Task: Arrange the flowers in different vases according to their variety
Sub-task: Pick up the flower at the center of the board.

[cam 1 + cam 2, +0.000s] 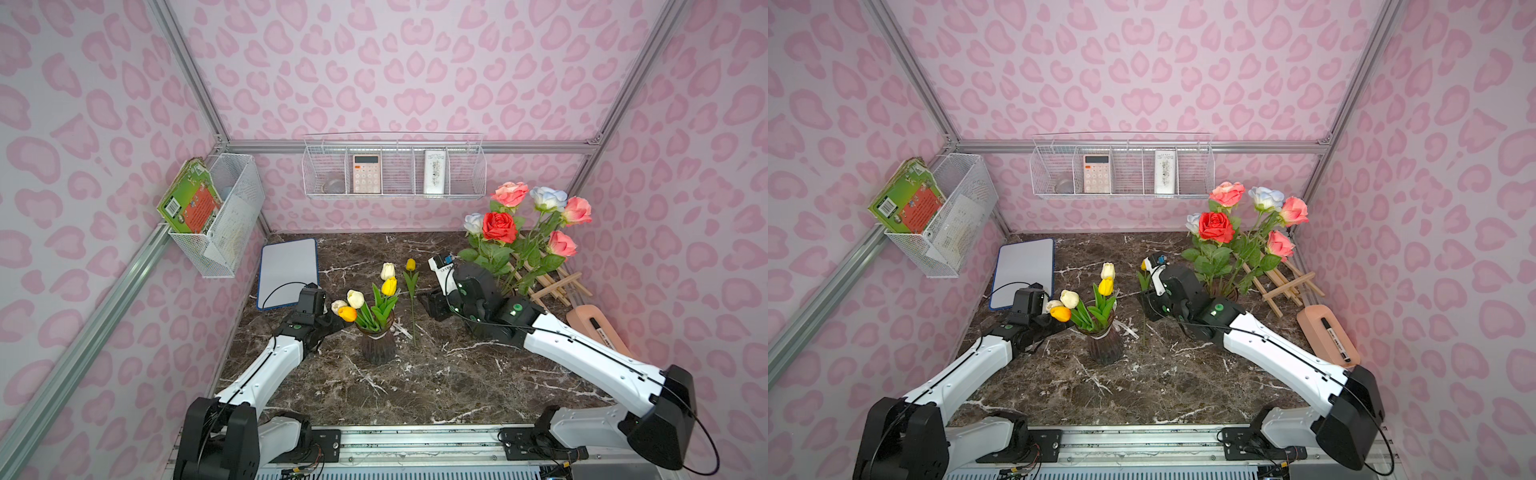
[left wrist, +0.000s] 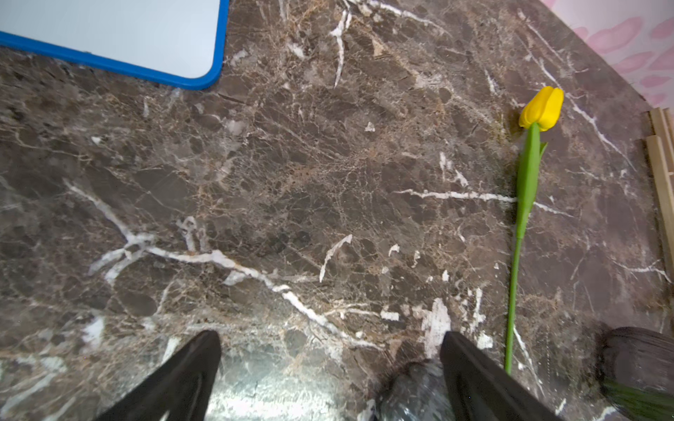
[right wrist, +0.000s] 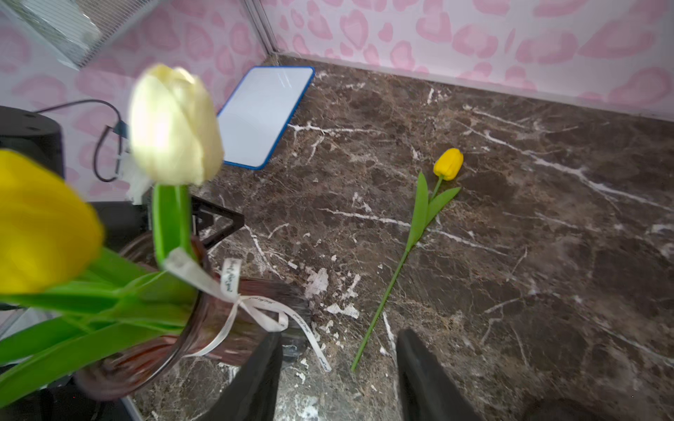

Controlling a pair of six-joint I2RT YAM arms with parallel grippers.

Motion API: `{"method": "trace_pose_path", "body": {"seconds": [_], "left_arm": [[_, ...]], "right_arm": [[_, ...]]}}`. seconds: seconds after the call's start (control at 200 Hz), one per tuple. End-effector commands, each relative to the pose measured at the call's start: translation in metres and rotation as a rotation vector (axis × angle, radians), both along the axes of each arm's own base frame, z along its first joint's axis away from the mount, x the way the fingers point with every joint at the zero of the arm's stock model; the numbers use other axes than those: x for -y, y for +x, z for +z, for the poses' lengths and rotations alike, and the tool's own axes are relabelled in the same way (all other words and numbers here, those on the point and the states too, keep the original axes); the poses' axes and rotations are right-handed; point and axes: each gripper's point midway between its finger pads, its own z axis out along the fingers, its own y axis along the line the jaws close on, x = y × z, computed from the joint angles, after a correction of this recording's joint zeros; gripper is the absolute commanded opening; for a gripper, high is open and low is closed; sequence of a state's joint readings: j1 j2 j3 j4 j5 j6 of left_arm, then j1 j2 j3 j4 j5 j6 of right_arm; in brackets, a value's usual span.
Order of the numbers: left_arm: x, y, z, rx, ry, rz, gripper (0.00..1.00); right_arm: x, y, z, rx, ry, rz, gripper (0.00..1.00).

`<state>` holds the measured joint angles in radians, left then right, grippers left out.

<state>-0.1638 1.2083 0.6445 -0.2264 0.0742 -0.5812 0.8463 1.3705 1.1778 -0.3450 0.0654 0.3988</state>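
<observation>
My right gripper should go on reaching until my open fingers are on both sides of the yellow tulip's free stem (image 3: 382, 301) below the leaves (image 3: 407, 251), because the stem runs toward the gap between them.
A dark ribbed vase (image 1: 377, 345) with a ribbon stands mid-table and holds several tulips (image 1: 374, 299), yellow, white and orange. One yellow tulip (image 1: 411, 291) lies flat on the marble just right of it. Several roses (image 1: 523, 220) stand at the back right; their vase (image 1: 1225, 293) is mostly hidden behind my right arm. My right gripper (image 3: 339, 333) hovers open over the loose tulip (image 3: 419, 218), with the stem's end lying free between the fingers. Left of the tulip vase, my left gripper (image 2: 330, 335) is wide open and empty above bare marble.
A blue-framed whiteboard (image 1: 288, 272) lies at the back left. A wooden trellis (image 1: 552, 282) and a pink case with a marker (image 1: 598, 328) sit at the right. White wire baskets (image 1: 395, 170) hang on the walls.
</observation>
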Motion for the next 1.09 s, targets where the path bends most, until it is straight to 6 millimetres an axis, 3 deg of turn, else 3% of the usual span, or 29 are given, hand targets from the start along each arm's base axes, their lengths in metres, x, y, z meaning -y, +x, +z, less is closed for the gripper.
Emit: {"method": "trace_pose_path", "body": {"seconds": [0.0, 0.125, 0.19, 0.2, 0.235, 0.525, 0.815, 1.09], "left_arm": [[0.001, 0.003, 0.001, 0.000, -0.012, 0.002, 0.99], [-0.003, 0.001, 0.004, 0.011, 0.004, 0.017, 0.99], [-0.008, -0.001, 0.007, 0.020, 0.020, 0.034, 0.99], [-0.009, -0.002, 0.007, 0.020, 0.023, 0.036, 0.99], [-0.010, -0.003, 0.009, 0.027, 0.030, 0.042, 0.99], [-0.019, -0.009, 0.018, 0.059, 0.053, 0.078, 0.99], [-0.022, -0.011, 0.026, 0.086, 0.060, 0.087, 0.99], [-0.022, -0.011, 0.026, 0.090, 0.062, 0.086, 0.99]], "right_arm": [[0.006, 0.013, -0.020, -0.064, -0.085, -0.080, 0.54], [-0.003, 0.033, -0.035, -0.103, -0.117, -0.105, 0.56], [-0.003, 0.042, -0.054, -0.147, -0.146, -0.128, 0.56], [-0.007, 0.047, -0.046, -0.137, -0.131, -0.131, 0.56], [-0.011, 0.053, -0.049, -0.154, -0.134, -0.138, 0.57], [-0.022, 0.092, -0.107, -0.268, -0.295, -0.277, 0.54], [-0.021, 0.106, -0.167, -0.358, -0.437, -0.361, 0.43], [-0.022, 0.102, -0.219, -0.449, -0.489, -0.351, 0.37]]}}
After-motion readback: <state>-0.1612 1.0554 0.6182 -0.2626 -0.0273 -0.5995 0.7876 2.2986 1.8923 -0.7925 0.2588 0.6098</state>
